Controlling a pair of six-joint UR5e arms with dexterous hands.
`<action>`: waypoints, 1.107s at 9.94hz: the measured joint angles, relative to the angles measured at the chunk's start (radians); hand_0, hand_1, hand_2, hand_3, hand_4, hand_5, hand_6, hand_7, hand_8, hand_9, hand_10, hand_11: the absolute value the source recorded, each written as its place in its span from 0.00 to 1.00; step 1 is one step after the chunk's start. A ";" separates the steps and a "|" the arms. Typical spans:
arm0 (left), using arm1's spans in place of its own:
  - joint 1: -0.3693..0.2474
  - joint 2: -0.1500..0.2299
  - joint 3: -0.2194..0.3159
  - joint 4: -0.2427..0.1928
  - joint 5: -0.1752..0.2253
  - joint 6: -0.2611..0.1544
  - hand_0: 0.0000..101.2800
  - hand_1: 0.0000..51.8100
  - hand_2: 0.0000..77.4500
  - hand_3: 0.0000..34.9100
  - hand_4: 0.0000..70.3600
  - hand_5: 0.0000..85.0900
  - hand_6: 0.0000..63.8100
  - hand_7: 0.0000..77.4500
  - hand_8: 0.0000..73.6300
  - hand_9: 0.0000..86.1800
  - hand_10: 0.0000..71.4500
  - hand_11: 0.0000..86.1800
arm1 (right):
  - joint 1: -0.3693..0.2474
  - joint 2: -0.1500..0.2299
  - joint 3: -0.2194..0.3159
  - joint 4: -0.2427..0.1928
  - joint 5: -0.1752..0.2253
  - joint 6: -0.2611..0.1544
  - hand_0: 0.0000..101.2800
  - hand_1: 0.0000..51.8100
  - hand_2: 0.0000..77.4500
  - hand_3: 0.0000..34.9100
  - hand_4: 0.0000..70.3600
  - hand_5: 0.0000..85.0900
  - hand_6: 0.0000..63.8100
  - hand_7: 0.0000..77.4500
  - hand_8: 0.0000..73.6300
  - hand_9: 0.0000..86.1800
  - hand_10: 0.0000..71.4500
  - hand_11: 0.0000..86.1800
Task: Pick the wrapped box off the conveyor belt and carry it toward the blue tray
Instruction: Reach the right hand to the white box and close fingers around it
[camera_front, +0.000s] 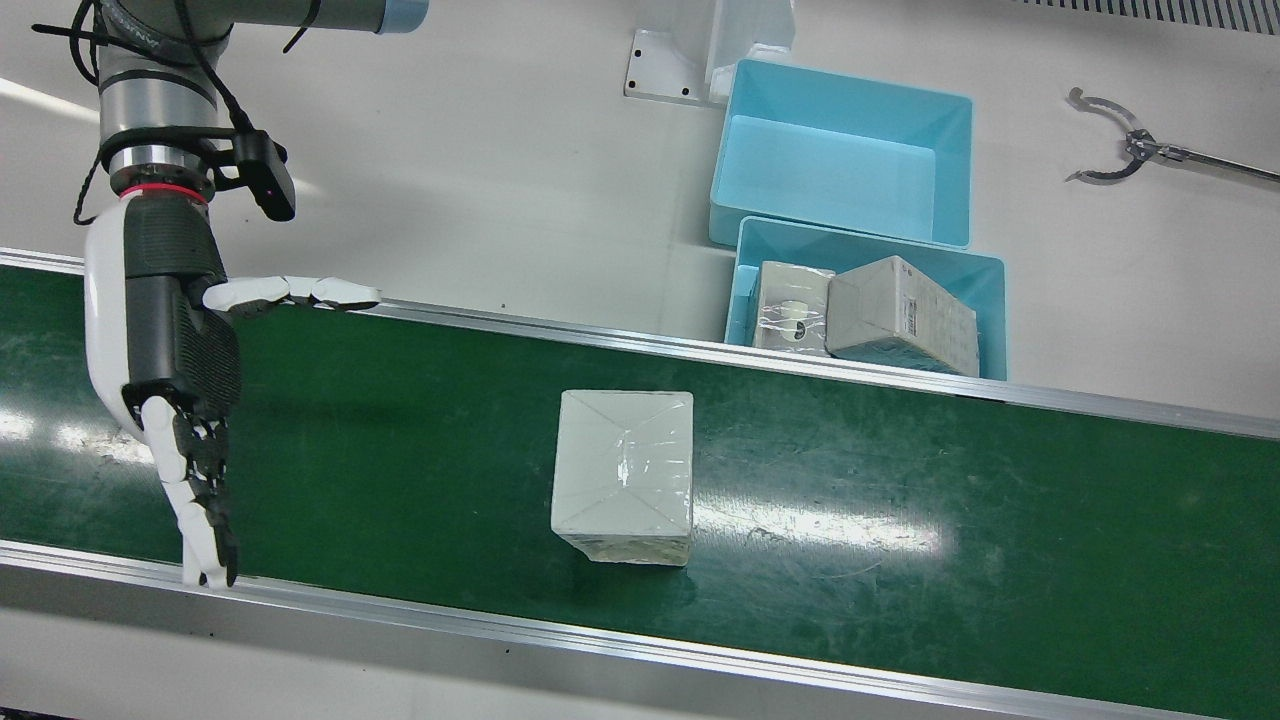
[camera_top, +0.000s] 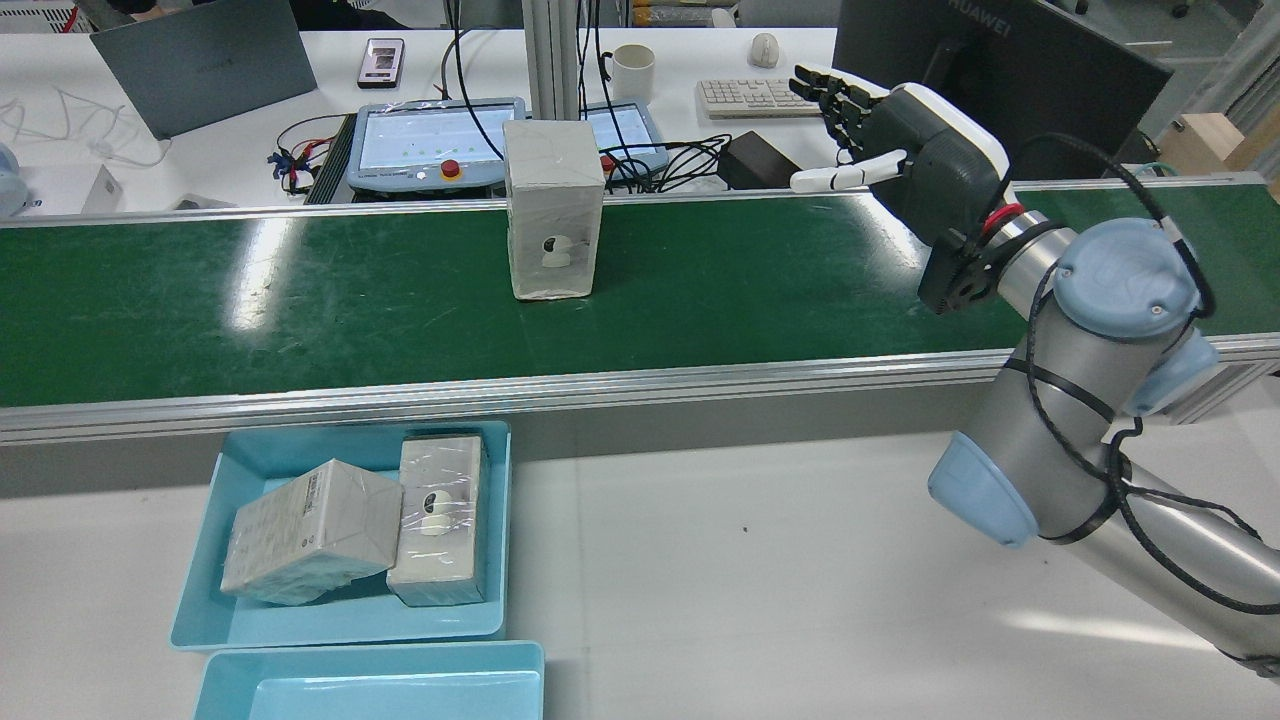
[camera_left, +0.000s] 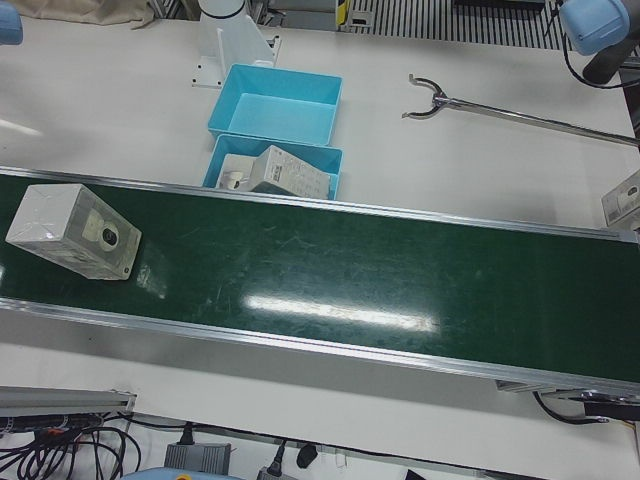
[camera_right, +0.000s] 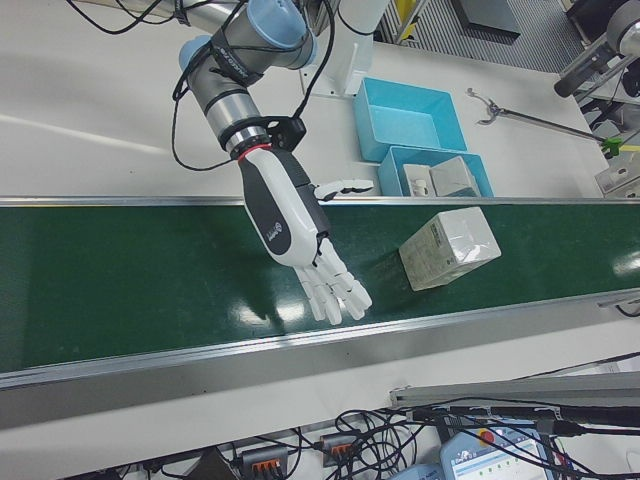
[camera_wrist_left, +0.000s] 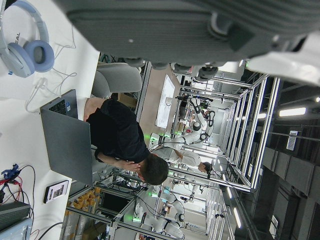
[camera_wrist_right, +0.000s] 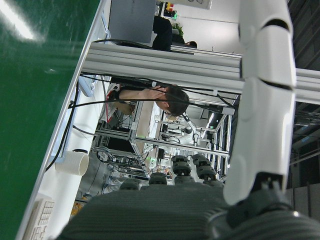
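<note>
My gripper will let go of the wrapped box (camera_front: 623, 478) in the empty tray, and the box will then tip onto its side, because it stands on end with crossed folds on top (camera_front: 624, 461).
The wrapped box (camera_front: 622, 475) stands on the green conveyor belt (camera_front: 900, 480), near its middle; it also shows in the rear view (camera_top: 553, 210), the left-front view (camera_left: 72, 232) and the right-front view (camera_right: 450, 247). My right hand (camera_front: 175, 340) hovers over the belt well to the view's left of the box, open, fingers stretched out, holding nothing; it shows in the rear view (camera_top: 900, 140) too. The near blue tray (camera_front: 990, 275) beside the belt holds two wrapped boxes. My left hand (camera_wrist_left: 165, 30) shows only as a dark palm edge in its own view, with nothing in it.
A second, empty blue tray (camera_front: 845, 165) sits just behind the first. A metal grabber tool (camera_front: 1120, 150) lies on the white table. Aluminium rails (camera_front: 600, 640) border the belt. A desk with keyboard (camera_top: 750, 97), mug and teach pendant lies beyond the belt.
</note>
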 joint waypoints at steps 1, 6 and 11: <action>0.000 0.000 0.000 0.000 0.000 0.000 0.00 0.00 0.01 0.00 0.00 0.01 0.00 0.00 0.00 0.00 0.00 0.00 | -0.013 0.025 -0.029 0.008 0.002 -0.002 0.46 0.26 0.16 0.09 0.05 0.07 0.00 0.01 0.00 0.02 0.00 0.01; 0.000 0.000 0.000 0.000 0.000 0.000 0.00 0.00 0.01 0.00 0.00 0.01 0.00 0.00 0.00 0.00 0.01 0.00 | -0.060 0.061 -0.109 0.066 0.010 -0.006 0.46 0.25 0.17 0.09 0.05 0.08 0.00 0.04 0.00 0.02 0.00 0.02; 0.000 0.000 0.000 0.000 0.000 0.000 0.00 0.00 0.01 0.00 0.00 0.01 0.00 0.00 0.00 0.00 0.01 0.00 | -0.075 0.094 -0.153 0.086 0.014 -0.007 0.46 0.26 0.18 0.10 0.09 0.10 0.00 0.05 0.00 0.02 0.00 0.01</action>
